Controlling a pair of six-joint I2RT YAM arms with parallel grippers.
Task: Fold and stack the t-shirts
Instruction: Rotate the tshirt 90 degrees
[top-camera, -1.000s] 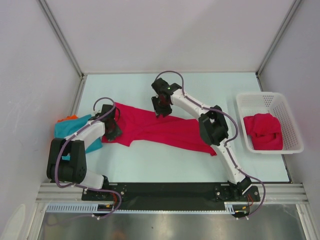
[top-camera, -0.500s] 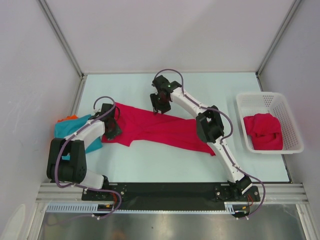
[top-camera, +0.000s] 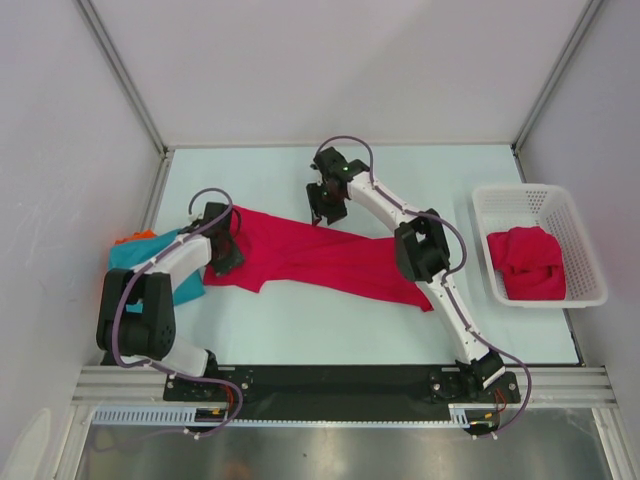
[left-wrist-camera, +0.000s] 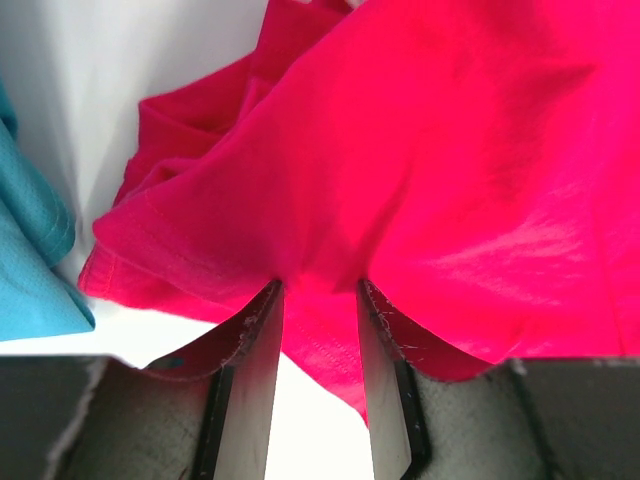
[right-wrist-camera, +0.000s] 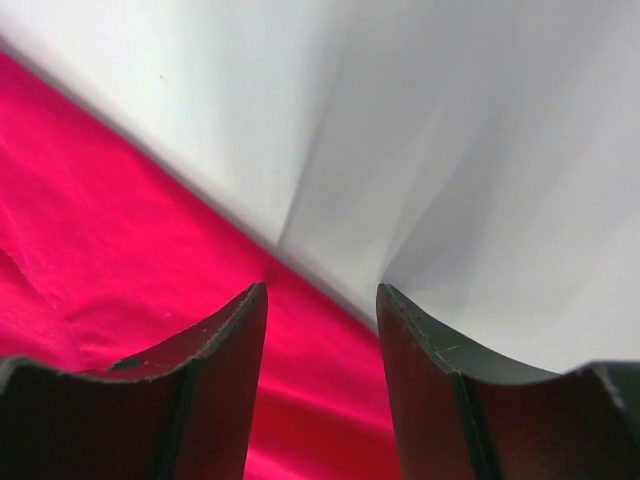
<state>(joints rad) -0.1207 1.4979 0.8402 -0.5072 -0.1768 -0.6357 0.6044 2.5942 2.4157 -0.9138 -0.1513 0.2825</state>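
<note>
I should swing the crimson t-shirt's far edge (top-camera: 334, 232) toward the basket with my right gripper, because the crimson t-shirt lies crosswise with its bunched end (top-camera: 217, 277) next to the teal t-shirt.
A crimson t-shirt (top-camera: 320, 258) lies spread in a long band across the middle of the table. My left gripper (top-camera: 224, 252) is at its left end. In the left wrist view the gripper (left-wrist-camera: 318, 290) is part open just above this shirt (left-wrist-camera: 450, 150). My right gripper (top-camera: 325, 212) is at the shirt's far edge. In the right wrist view it (right-wrist-camera: 322, 295) is open, with the shirt's edge (right-wrist-camera: 100, 220) below its jaws. A teal t-shirt (top-camera: 135, 258) lies at the far left and shows in the left wrist view (left-wrist-camera: 30, 260). A second crimson t-shirt (top-camera: 528, 262) lies crumpled in the basket.
A white mesh basket (top-camera: 590, 255) stands at the right side of the table. A bit of orange cloth (top-camera: 142, 235) peeks out behind the teal shirt. White walls close in the table on the left, back and right.
My right gripper has moved slightly back and to the right along the shirt's far edge. The left gripper and the shirt's left end have barely moved.
</note>
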